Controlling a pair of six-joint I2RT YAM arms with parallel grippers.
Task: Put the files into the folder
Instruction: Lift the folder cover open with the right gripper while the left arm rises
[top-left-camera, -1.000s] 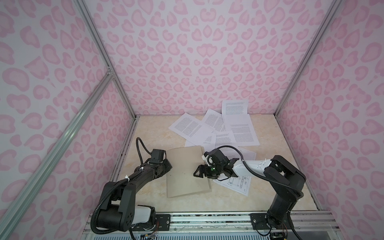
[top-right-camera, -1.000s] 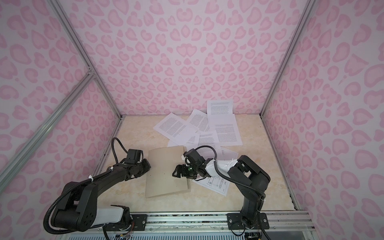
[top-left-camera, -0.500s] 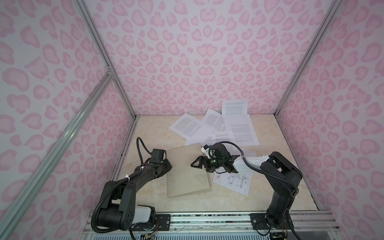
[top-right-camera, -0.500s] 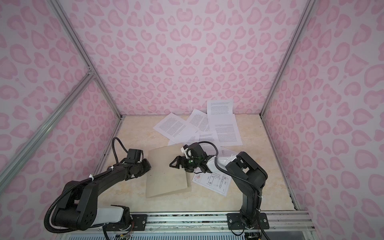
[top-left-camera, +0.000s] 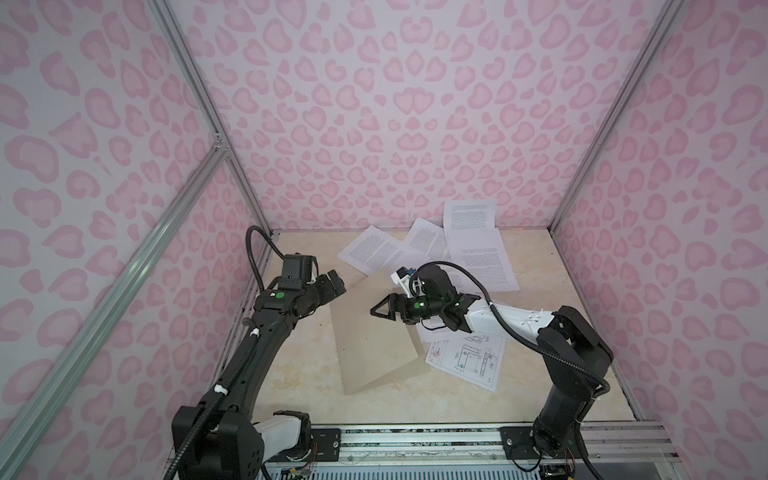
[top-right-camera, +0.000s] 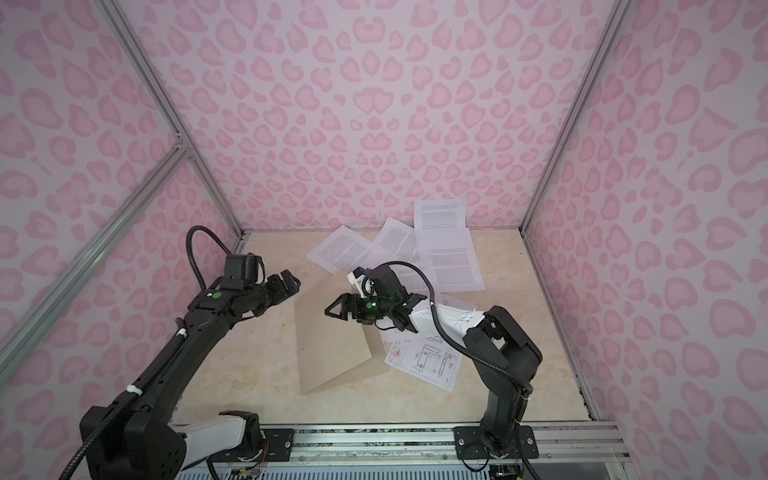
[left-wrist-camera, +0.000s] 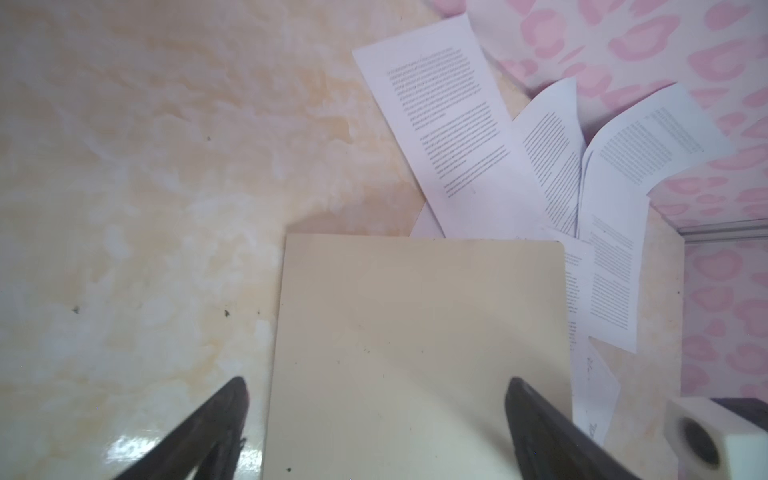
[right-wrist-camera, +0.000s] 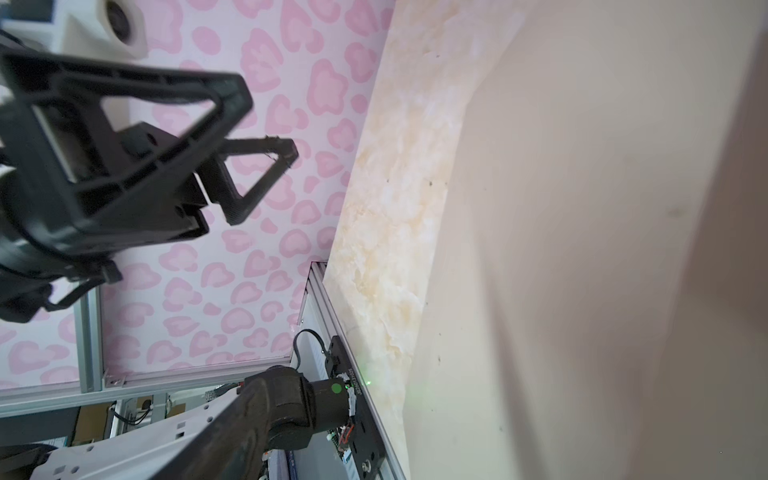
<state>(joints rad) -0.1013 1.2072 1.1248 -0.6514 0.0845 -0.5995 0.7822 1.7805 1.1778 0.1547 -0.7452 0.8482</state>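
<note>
My right gripper should open the folder's cover out flat while my left arm rises out of the way, as the cover stands half open with my left gripper outside its hinged edge (top-left-camera: 336, 352).
The beige folder (top-left-camera: 370, 349) (top-right-camera: 328, 353) lies mid-table with its cover's right edge lifted off the surface. My right gripper (top-left-camera: 380, 309) (top-right-camera: 332, 309) reaches in from the right over its raised part. One of its own fingers is a blur at the bottom of the right wrist view, which shows the folder (right-wrist-camera: 582, 249) close up. My left gripper (top-left-camera: 337, 286) (left-wrist-camera: 376, 380) hangs open at the folder's left edge (left-wrist-camera: 415, 332), gripping nothing; it also shows as the left gripper (right-wrist-camera: 270, 124) in the right wrist view. Several text files (top-left-camera: 478, 249) (left-wrist-camera: 449, 124) lie at the back. A drawing sheet (top-left-camera: 465, 361) lies under the right arm.
Pink patterned walls close in the cream marbled table (top-left-camera: 299, 374) on three sides. An aluminium rail (top-left-camera: 415, 432) with both arm bases runs along the front edge. The left arm's base (right-wrist-camera: 299, 399) shows in the right wrist view.
The left gripper has opened, let go of the folder's left edge and risen well up. The right gripper moved left and toward the back, and the folder cover's right edge has come up.
</note>
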